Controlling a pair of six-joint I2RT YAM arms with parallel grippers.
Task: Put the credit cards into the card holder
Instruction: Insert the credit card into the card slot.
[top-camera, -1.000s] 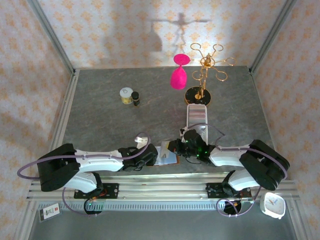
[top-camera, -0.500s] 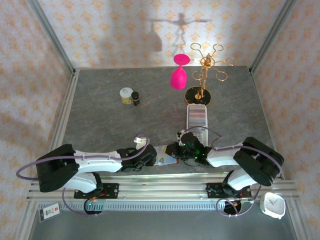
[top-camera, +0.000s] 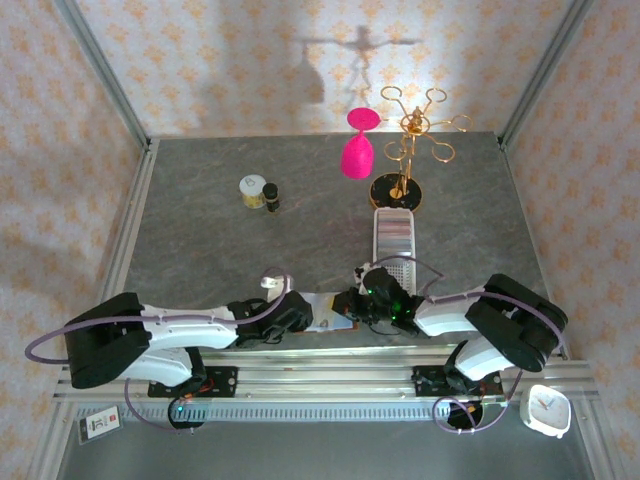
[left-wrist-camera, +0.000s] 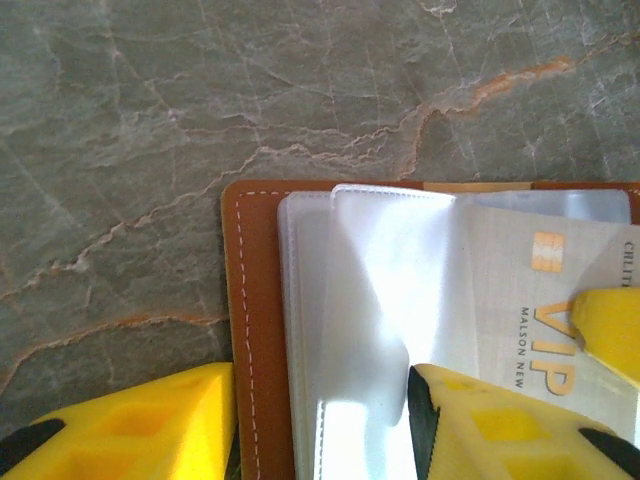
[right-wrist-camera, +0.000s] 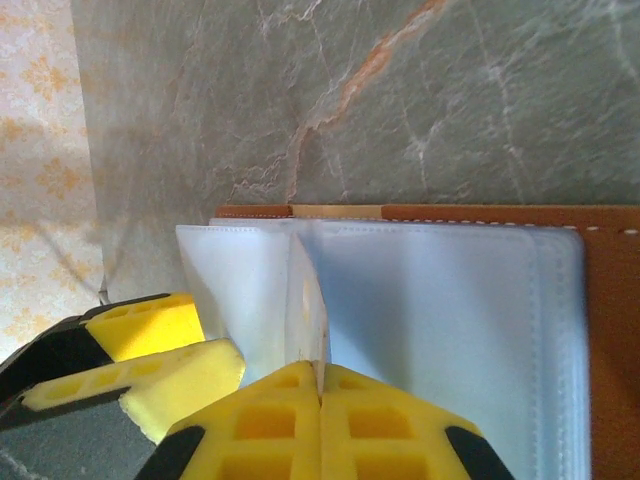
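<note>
Much of the VIP card (left-wrist-camera: 535, 285) is still outside the clear sleeve. Next, I open my right gripper and push the card in from the card's exposed edge (right-wrist-camera: 317, 290).
The card holder (left-wrist-camera: 258, 330) lies open on the stone table, brown leather with clear plastic sleeves (right-wrist-camera: 450, 320). My left gripper (left-wrist-camera: 320, 425) stands open astride its left edge: one finger beside the leather, the other against a bulging sleeve. My right gripper (right-wrist-camera: 320, 385) is shut on a pale credit card (left-wrist-camera: 510, 280) marked VIP, seen edge-on in the right wrist view (right-wrist-camera: 312, 320). The card's front end lies among the sleeves; I cannot tell whether it is inside a pocket. In the top view both grippers (top-camera: 305, 315) (top-camera: 350, 305) meet over the card holder (top-camera: 328, 310) near the table's front edge.
A long white perforated tray (top-camera: 393, 235) lies just behind the right gripper. Farther back stand a gold rack (top-camera: 408, 150), a pink glass (top-camera: 357, 155), a small jar (top-camera: 252, 190) and a dark bottle (top-camera: 271, 198). The metal rail (top-camera: 320, 360) runs close in front.
The left gripper's jaws have widened. The right gripper edged left early on and stays shut on the card.
</note>
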